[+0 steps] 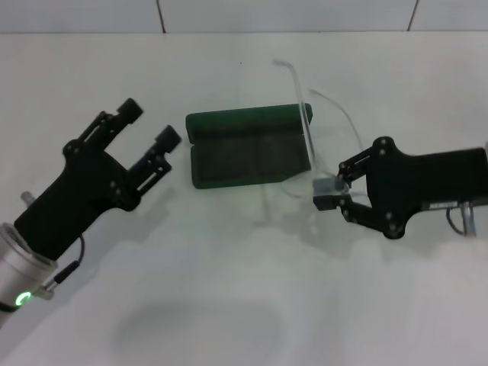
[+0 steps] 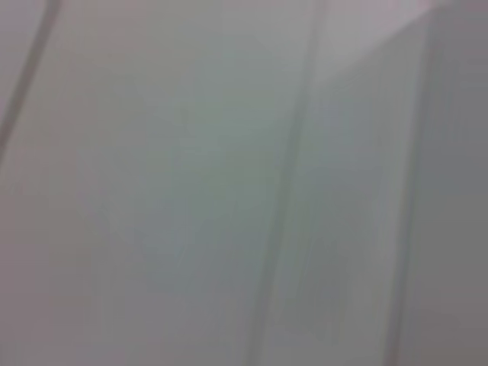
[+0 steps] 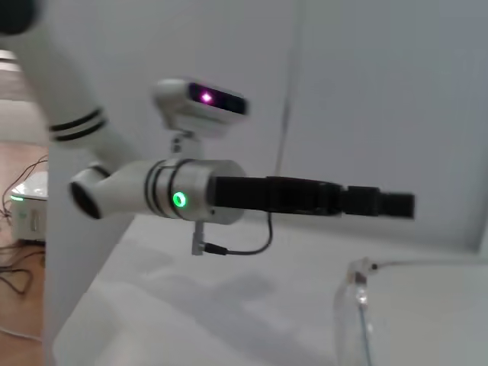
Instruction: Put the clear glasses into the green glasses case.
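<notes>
Next, my left gripper comes in and folds the clear glasses' thin arms (image 1: pixel 343 111) against the lenses before they go into the green glasses case, because the arms are spread open.
The green glasses case (image 1: pixel 245 155) lies open on the white table, its lid laid back and its dark lining showing. The clear glasses (image 1: pixel 309 137) stand tilted over the case's right end, their thin arms reaching up and back. My right gripper (image 1: pixel 329 193) is shut on their lower part, just right of the case. A piece of the clear glasses (image 3: pixel 354 308) also shows in the right wrist view. My left gripper (image 1: pixel 150 125) hangs open and holding nothing to the left of the case. The left wrist view shows only a blurred pale surface.
The white table (image 1: pixel 229 259) spreads wide in front of the case, and a tiled wall (image 1: pixel 290 14) rises behind it. In the right wrist view my left arm (image 3: pixel 191 197) stretches across, with its wrist camera (image 3: pixel 204 101) above it.
</notes>
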Robot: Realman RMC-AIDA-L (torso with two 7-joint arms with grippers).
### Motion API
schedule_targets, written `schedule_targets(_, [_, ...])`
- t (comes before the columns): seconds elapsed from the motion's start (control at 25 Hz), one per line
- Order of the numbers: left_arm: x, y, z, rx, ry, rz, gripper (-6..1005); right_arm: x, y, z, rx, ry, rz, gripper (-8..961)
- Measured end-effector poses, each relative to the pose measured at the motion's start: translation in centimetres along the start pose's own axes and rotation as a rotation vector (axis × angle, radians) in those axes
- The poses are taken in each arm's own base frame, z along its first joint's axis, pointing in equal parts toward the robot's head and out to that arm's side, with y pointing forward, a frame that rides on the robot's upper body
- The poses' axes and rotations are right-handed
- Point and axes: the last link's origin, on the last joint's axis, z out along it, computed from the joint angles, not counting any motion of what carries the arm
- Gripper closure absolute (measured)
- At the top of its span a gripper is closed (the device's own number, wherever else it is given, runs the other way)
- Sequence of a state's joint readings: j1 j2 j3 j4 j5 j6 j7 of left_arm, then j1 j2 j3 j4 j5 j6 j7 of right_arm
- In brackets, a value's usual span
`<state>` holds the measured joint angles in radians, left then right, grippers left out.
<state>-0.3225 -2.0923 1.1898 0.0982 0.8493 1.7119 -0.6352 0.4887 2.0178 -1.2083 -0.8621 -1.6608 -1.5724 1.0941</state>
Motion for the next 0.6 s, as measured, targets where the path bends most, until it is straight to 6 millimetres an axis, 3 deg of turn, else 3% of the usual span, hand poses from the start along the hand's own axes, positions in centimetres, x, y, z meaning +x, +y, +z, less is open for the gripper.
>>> schedule_targets(0.2, [1.1,1.0,1.6,-0.201,-0.009,-0.059,271,2.0,1.5,0.4,0.058,-0.093,-0.192,829])
schedule_targets(0.4, [1.8,1.6,4.1,-0.373,-0.059,-0.114,275,2.7,2.3,1.1,0.044,-0.097,-0.226,829])
schedule_targets(0.6, [3.1,2.6,4.9,-0.527,-0.043,-0.141,274,2.7,2.6,1.4,0.027,-0.097,-0.233,829])
